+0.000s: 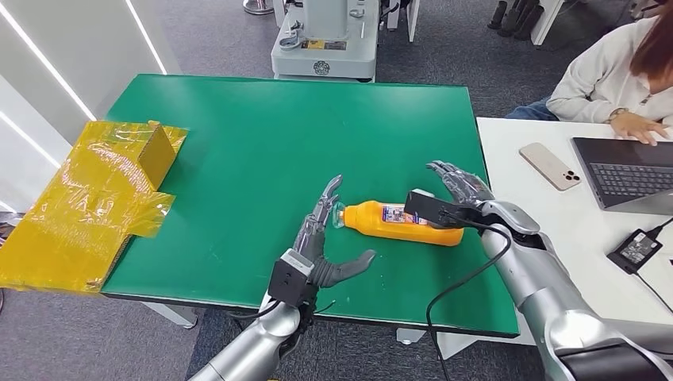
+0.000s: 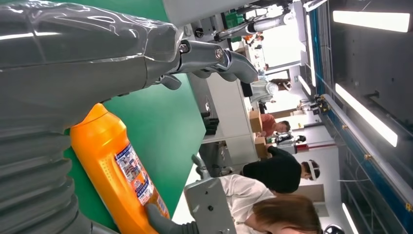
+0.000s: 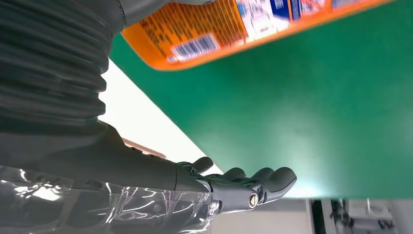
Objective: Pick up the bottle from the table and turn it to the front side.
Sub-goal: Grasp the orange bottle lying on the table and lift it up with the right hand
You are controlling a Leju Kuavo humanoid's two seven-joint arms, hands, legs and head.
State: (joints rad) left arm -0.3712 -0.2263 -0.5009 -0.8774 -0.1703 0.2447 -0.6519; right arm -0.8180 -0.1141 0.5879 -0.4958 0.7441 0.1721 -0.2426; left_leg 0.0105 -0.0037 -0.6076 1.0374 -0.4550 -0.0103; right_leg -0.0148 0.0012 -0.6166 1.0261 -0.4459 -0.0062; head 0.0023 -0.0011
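Observation:
I should expect a bolder front label hidden on the bottle's bottom side [image 1: 379, 227], because the printed label [image 1: 397, 213] facing up is full of small panels and fine print.
An orange bottle [image 1: 397, 223] with a printed label lies on its side on the green table [image 1: 262, 151], its clear cap toward my left hand. My left hand [image 1: 325, 238] stands open just beside the cap end, fingers stretched forward and thumb spread out, holding nothing. My right hand [image 1: 456, 184] hovers open at the bottle's base end, fingers extended past it. The left wrist view shows the bottle [image 2: 117, 170] close by the hand [image 2: 97, 63]. In the right wrist view the bottle's barcode side [image 3: 234, 29] lies beside the open hand [image 3: 234, 185].
Crumpled yellow plastic sheeting [image 1: 95, 198] with a box in it hangs off the table's left edge. A white desk [image 1: 555, 238] on the right carries a phone [image 1: 550, 166], a laptop [image 1: 627, 171] and a power adapter [image 1: 635, 248]. A person [image 1: 619, 75] sits there.

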